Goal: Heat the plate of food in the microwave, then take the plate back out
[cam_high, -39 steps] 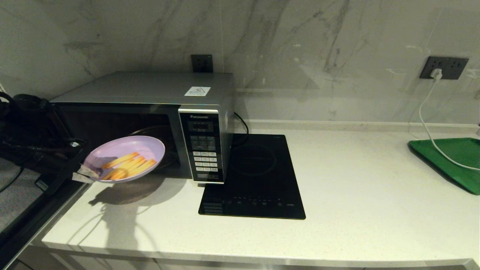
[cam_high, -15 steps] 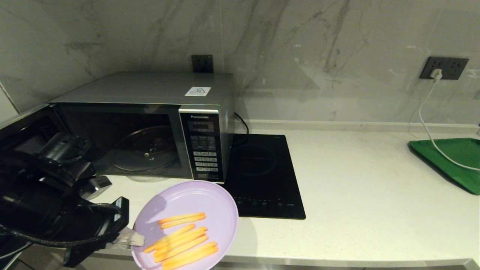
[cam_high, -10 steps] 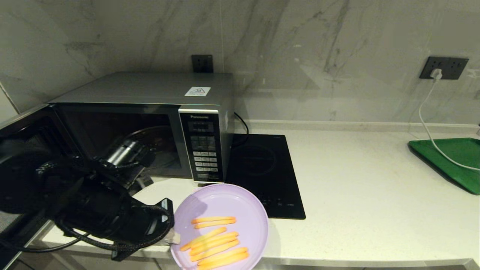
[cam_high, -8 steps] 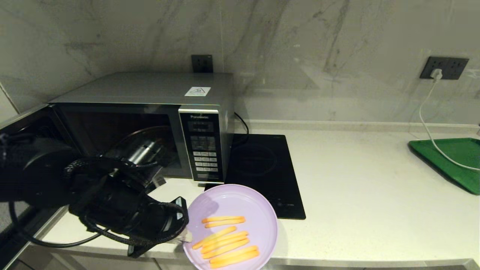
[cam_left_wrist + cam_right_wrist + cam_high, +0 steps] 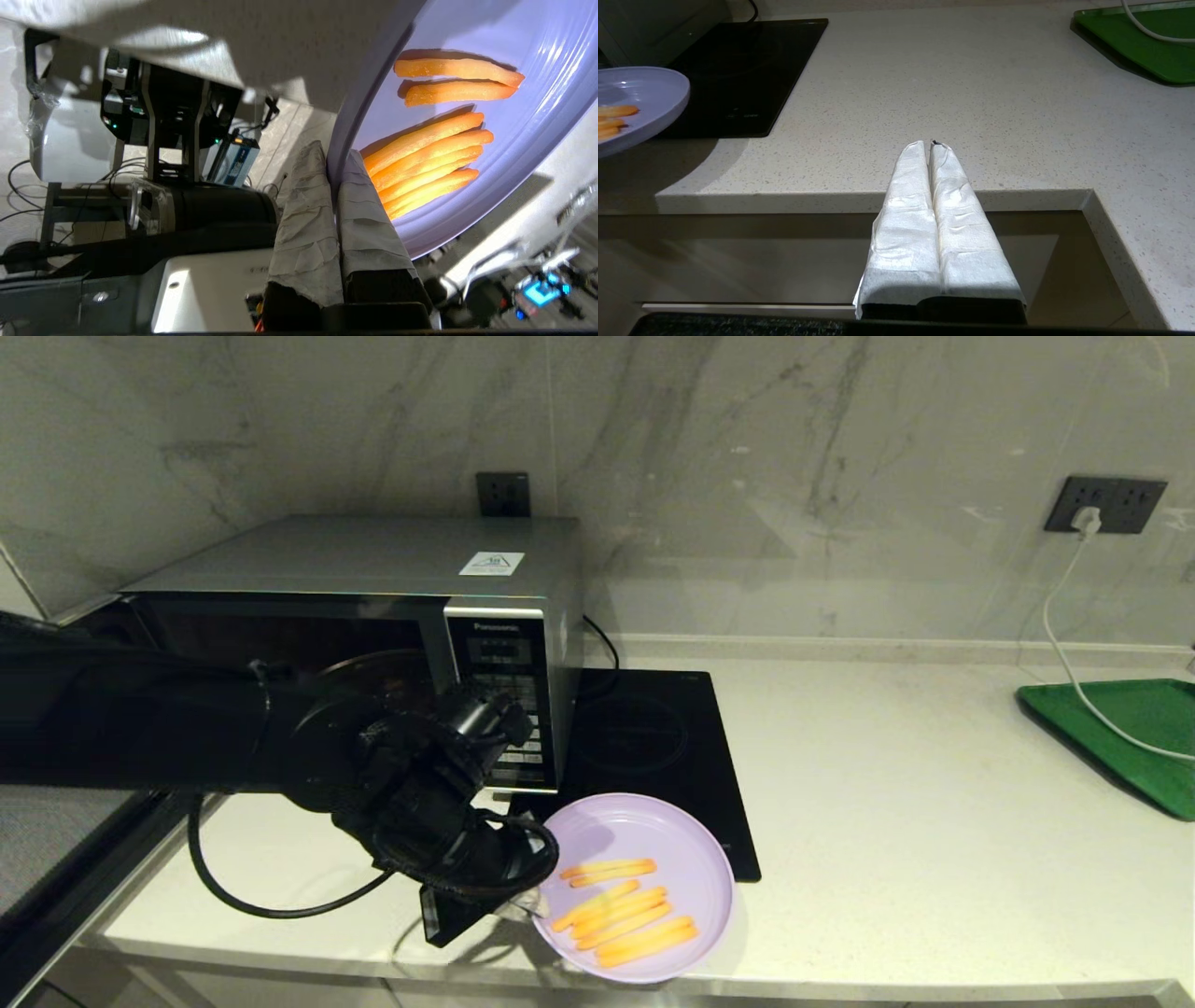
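I keep moving the lilac plate (image 5: 644,874) in and down with my left gripper until it rests on the hob's clear front corner (image 5: 741,862), because the plate is still held up at the counter's front edge, short of that corner.
The lilac plate of food (image 5: 653,831) carries several orange fries (image 5: 616,910) and hangs just above the counter's front edge, short of the right front corner of the hob. My left gripper (image 5: 525,907) is shut on the plate's near-left rim. In the left wrist view the padded fingers (image 5: 303,205) pinch the rim (image 5: 341,116) beside the fries (image 5: 430,154). The silver microwave (image 5: 373,555) stands behind with its door swung open to the left and its turntable (image 5: 373,672) bare. My right gripper (image 5: 931,143) is shut on nothing, parked above the counter's front edge. The plate (image 5: 640,93) also shows in the right wrist view.
A black glass hob (image 5: 653,747) lies right of the microwave. A green tray (image 5: 1130,728) sits at the far right with a white cable (image 5: 1064,644) running to a wall socket. The counter's front edge (image 5: 887,980) runs just under the plate.
My left arm carried the plate out of the microwave, toward the counter's front, then to the right. The plate now hangs in front of the hob.
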